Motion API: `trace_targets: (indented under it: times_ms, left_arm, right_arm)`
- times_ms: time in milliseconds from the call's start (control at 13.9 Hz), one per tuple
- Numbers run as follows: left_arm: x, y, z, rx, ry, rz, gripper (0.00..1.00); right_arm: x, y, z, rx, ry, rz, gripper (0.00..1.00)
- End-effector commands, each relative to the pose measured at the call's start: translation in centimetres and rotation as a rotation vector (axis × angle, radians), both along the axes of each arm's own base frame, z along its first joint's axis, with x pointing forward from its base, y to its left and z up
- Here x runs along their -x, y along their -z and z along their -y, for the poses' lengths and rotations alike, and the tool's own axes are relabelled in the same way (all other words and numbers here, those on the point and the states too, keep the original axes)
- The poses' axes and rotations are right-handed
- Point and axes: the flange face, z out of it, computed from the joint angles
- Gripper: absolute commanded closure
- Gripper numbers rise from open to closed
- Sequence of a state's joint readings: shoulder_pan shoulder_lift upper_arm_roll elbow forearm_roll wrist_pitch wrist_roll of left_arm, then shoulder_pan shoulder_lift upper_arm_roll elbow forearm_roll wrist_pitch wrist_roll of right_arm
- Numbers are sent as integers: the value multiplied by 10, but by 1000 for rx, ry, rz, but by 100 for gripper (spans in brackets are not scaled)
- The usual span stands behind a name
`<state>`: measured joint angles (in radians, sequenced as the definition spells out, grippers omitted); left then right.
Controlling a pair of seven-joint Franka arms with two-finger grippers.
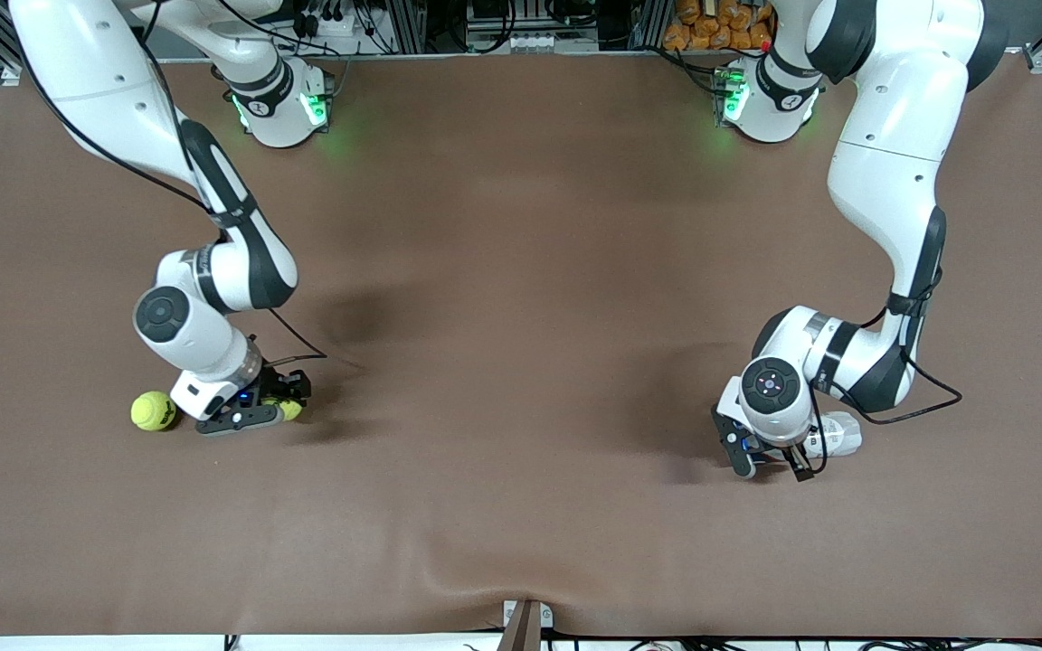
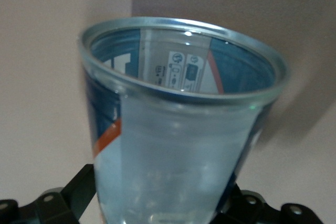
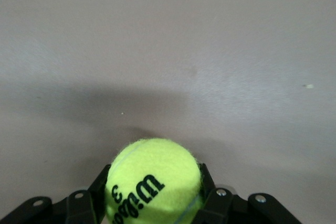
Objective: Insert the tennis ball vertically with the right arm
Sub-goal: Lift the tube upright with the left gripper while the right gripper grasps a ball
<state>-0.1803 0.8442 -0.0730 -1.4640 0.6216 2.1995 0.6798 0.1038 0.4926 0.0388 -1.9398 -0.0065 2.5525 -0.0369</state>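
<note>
The can (image 1: 840, 434) is tipped over and far away from the ball in my right gripper, so next my left gripper turns the can upright over the table's middle (image 1: 441, 358) first.
My right gripper (image 1: 284, 404) is down at the table near the right arm's end, shut on a yellow-green tennis ball (image 1: 292, 411). In the right wrist view that ball (image 3: 155, 179) fills the gap between the black fingers (image 3: 100, 184), and black lettering shows on it. A second tennis ball (image 1: 153, 410) lies on the table beside the right wrist. At the left arm's end, my left gripper (image 1: 779, 459) grips a clear plastic ball can (image 1: 836, 434). In the left wrist view the can (image 2: 178, 129) has a metal rim and a blue label, and its open mouth shows.
The brown table cover (image 1: 521, 298) stretches between the two arms with nothing on it. A small bracket (image 1: 525, 619) sits at the table's edge nearest the front camera. Both arm bases (image 1: 281, 104) stand along the top.
</note>
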Motion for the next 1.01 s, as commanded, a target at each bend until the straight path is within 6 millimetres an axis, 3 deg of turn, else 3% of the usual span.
trace_targets:
  times_ms: [0,72,216,288,432,649,721,937]
  left_arm:
    - [-5,4,1,-4,28,8,0]
    - [-5,4,3,-5,34,8,2]
    - [-4,2,6,-6,54,2,28]
    - [-5,1,6,-6,57,3,36]
    - [-5,-1,8,-5,61,5,40]
    - [-7,-10,12,-4,71,15,38]
    - [-9,-19,14,0,78,24,37]
    - [-16,-59,24,15,102,55,35]
  right_arm:
    - [0,-78,10,8,25,13,100]
    - [-4,-105,12,12,24,0,100]
    - [-14,-157,15,20,39,-47,100]
    - [-21,-190,15,24,39,-59,100]
    - [-27,-258,16,35,35,-83,100]
    - [-15,-330,25,34,28,-132,100]
    - [-7,-350,31,36,26,-143,100]
    - [8,-377,34,43,27,-181,100]
